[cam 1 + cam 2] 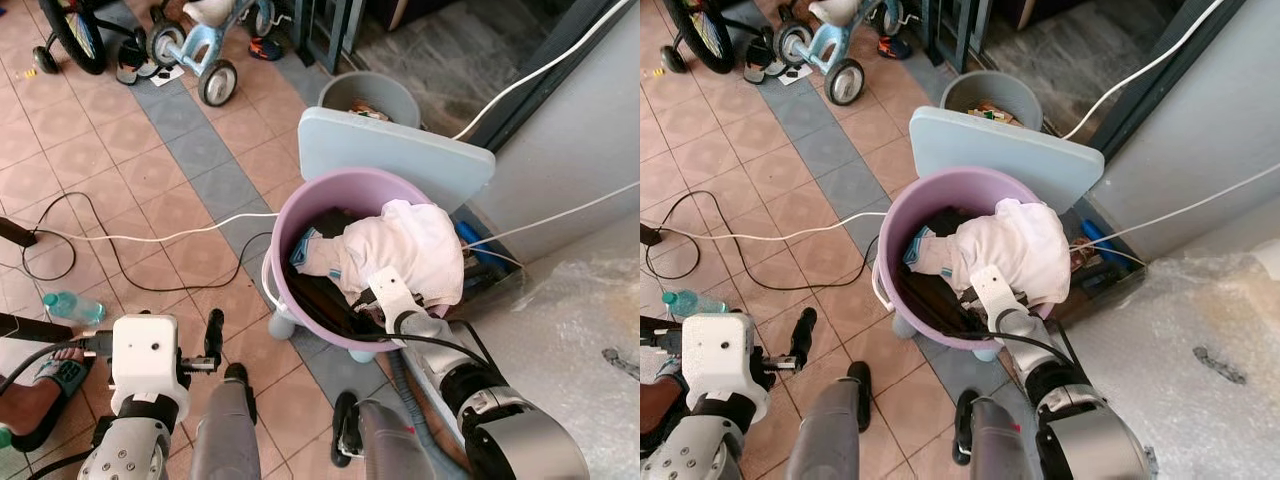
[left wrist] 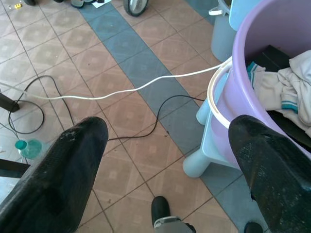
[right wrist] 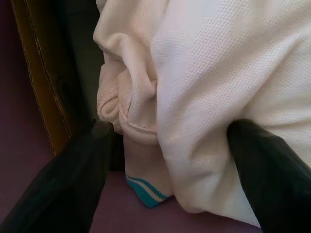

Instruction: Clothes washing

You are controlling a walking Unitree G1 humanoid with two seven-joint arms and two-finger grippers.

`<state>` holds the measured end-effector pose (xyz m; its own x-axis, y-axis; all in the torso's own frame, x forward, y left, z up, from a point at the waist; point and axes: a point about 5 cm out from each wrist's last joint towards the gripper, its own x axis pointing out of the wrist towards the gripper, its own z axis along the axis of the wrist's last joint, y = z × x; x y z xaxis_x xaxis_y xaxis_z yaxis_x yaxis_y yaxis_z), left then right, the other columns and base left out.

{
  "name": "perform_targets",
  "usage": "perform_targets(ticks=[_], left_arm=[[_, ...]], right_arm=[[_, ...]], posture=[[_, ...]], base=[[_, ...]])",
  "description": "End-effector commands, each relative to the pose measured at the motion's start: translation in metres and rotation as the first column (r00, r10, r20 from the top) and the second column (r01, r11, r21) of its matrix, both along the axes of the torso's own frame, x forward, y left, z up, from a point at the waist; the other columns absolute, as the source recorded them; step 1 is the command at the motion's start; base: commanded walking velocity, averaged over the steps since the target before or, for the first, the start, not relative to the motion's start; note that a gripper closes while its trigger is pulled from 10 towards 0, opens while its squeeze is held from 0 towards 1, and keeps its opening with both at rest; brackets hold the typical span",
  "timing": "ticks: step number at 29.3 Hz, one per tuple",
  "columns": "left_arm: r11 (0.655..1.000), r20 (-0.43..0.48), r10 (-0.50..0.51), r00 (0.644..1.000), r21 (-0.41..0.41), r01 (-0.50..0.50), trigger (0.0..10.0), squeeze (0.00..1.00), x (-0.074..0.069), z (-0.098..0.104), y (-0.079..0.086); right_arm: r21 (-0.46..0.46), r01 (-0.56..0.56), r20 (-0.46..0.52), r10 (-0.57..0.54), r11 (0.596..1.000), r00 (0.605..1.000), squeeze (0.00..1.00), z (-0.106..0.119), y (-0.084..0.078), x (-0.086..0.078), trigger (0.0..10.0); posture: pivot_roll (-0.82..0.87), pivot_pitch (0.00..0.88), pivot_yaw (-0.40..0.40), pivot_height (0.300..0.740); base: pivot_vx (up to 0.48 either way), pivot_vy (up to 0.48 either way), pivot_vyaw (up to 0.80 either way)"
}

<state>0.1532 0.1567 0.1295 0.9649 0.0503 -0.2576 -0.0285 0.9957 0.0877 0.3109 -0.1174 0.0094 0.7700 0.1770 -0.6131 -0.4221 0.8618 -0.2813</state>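
I expect the white garment [image 1: 402, 252] to come free alone when I lift it, since it lies loosely over the dark cardboard box, which will stay in the basin.
A purple basin [image 1: 296, 215] stands on a pale blue plastic seat, holding dark clothes and a white garment with teal trim [image 1: 405, 245] draped over its right rim. My right gripper [image 3: 165, 141] reaches into the basin from the near side, open. Its two black fingers [image 3: 73, 174] straddle a fold of the white garment [image 3: 204, 82], with the basin's purple wall behind. My left gripper [image 2: 165, 145] hangs open over the floor to the left of the basin [image 2: 252, 53], holding nothing.
A pale blue board [image 1: 395, 150] leans behind the basin, with a grey bucket [image 1: 368, 95] beyond it. White and black cables [image 1: 150, 238] cross the tiles. A water bottle [image 1: 72, 306] and a person's sandalled foot [image 1: 45, 375] lie at left. Children's tricycles [image 1: 205, 50] stand at the back.
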Motion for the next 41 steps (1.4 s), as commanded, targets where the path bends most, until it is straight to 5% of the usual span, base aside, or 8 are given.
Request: perform_targets(ticks=[1, 13, 33, 41], left_arm=[[1.0, -0.021, 0.001, 1.0, 0.006, -0.001, 10.0, 0.0, -0.005, 0.001, -0.001], [1.0, -0.04, 0.01, 0.999, 0.001, -0.01, 10.0, 0.0, -0.002, -0.001, -0.004], [0.999, -0.04, 0.041, 0.998, 0.001, -0.041, 10.0, 0.0, 0.0, -0.002, -0.003], [0.999, -0.018, 0.047, 0.999, -0.008, -0.047, 10.0, 0.0, 0.014, -0.005, -0.003]], right_arm=[[-0.006, 0.008, -0.055, -0.009, 1.0, 0.998, 0.0, -0.013, 0.001, -0.012, 0.0], [0.061, 0.067, 0.109, -0.074, 0.996, 0.991, 0.0, 0.014, 0.003, 0.012, 0.0], [0.072, 0.052, 0.122, -0.061, 0.996, 0.991, 0.0, 0.017, 0.008, 0.015, 0.0], [0.178, 0.057, 0.195, -0.092, 0.982, 0.977, 0.0, 0.035, 0.004, 0.027, 0.0]], posture=[[0.27, 0.455, -0.084, 0.74], [0.26, 0.447, -0.101, 0.74], [0.27, 0.445, -0.117, 0.74], [0.23, 0.394, -0.123, 0.74]], base=[[0.0, 0.0, 0.0], [0.0, 0.0, 0.0], [0.0, 0.0, 0.0], [0.0, 0.0, 0.0]])
